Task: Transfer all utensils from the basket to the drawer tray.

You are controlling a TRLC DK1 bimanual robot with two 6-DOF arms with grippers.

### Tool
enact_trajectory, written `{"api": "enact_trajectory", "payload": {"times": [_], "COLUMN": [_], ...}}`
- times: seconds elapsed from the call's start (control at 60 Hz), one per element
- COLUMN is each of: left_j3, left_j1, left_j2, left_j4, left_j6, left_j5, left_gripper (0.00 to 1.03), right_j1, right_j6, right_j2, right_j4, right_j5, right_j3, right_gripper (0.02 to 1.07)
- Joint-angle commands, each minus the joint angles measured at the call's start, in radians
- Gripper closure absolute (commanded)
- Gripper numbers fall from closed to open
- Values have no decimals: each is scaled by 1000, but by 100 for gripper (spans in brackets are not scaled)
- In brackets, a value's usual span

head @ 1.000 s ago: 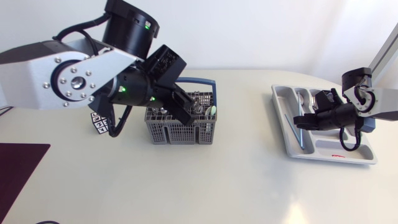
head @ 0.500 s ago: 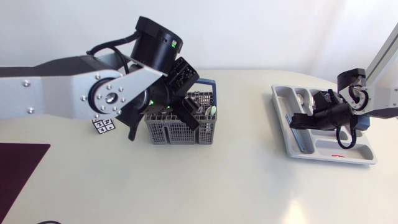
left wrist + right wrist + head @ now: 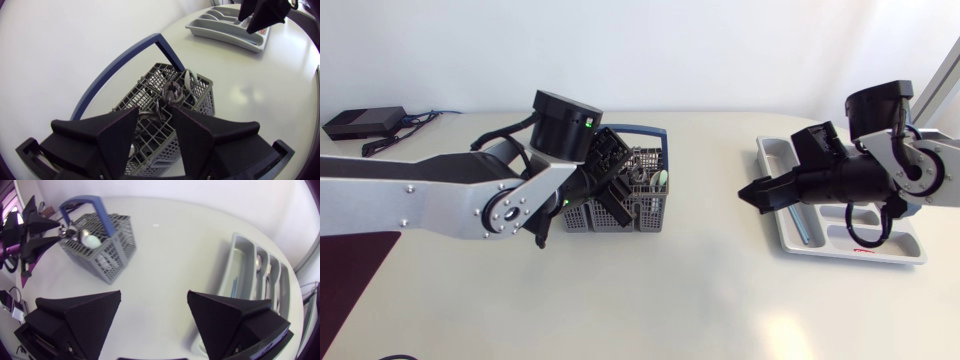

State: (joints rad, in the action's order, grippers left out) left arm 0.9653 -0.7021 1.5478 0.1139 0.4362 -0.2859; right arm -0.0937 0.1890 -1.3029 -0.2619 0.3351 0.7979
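Observation:
I expect the utensil to slide out and leave the basket standing when I lift, because the metal bowl end stands clear above the basket's open grid (image 3: pixel 152 139).
The grey mesh basket (image 3: pixel 638 216) with a blue handle (image 3: pixel 115 65) holds several metal utensils (image 3: pixel 172 92) and a pale rounded piece (image 3: pixel 91 241). My left gripper (image 3: pixel 623 200) hangs over the basket, open. Its fingertips (image 3: pixel 131 117) stand just above the utensil tops, and a metal end shows in the gap. The grey drawer tray (image 3: pixel 775 215) at the right holds spoons (image 3: pixel 258 266) and a thin bluish-handled utensil (image 3: pixel 801 226). My right gripper (image 3: pixel 750 196) is open and empty, just left of the tray's near edge, pointing toward the basket (image 3: pixel 112 255).
A black box (image 3: pixel 360 122) with cables lies at the table's back left. A dark maroon mat (image 3: pixel 350 275) covers the front left corner. Bare tabletop lies between the basket and the tray (image 3: pixel 240 255).
My right gripper opened over the tray, left the bluish-handled utensil in it and swung left off the tray. My left arm stretched lower across the table, its gripper staying over the basket.

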Motion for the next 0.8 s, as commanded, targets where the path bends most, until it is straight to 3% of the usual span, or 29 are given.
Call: {"api": "enact_trajectory", "payload": {"times": [0.0,0.433,0.717,0.783], "left_j3": [-40,-82,-71,-71], "left_j1": [4,4,16,18], "left_j2": [24,81,103,104], "left_j4": [35,182,228,231], "left_j6": [30,64,59,58], "left_j5": [7,7,7,7], "left_gripper": [55,56,66,72], "right_j1": [-61,-293,-382,-396], "right_j6": [38,53,46,46], "right_j2": [25,63,47,36], "right_j4": [-5,53,55,69], "right_j5": [7,1,-13,-24], "right_j3": [-60,-115,-88,-86], "right_gripper": [11,11,11,11]}}
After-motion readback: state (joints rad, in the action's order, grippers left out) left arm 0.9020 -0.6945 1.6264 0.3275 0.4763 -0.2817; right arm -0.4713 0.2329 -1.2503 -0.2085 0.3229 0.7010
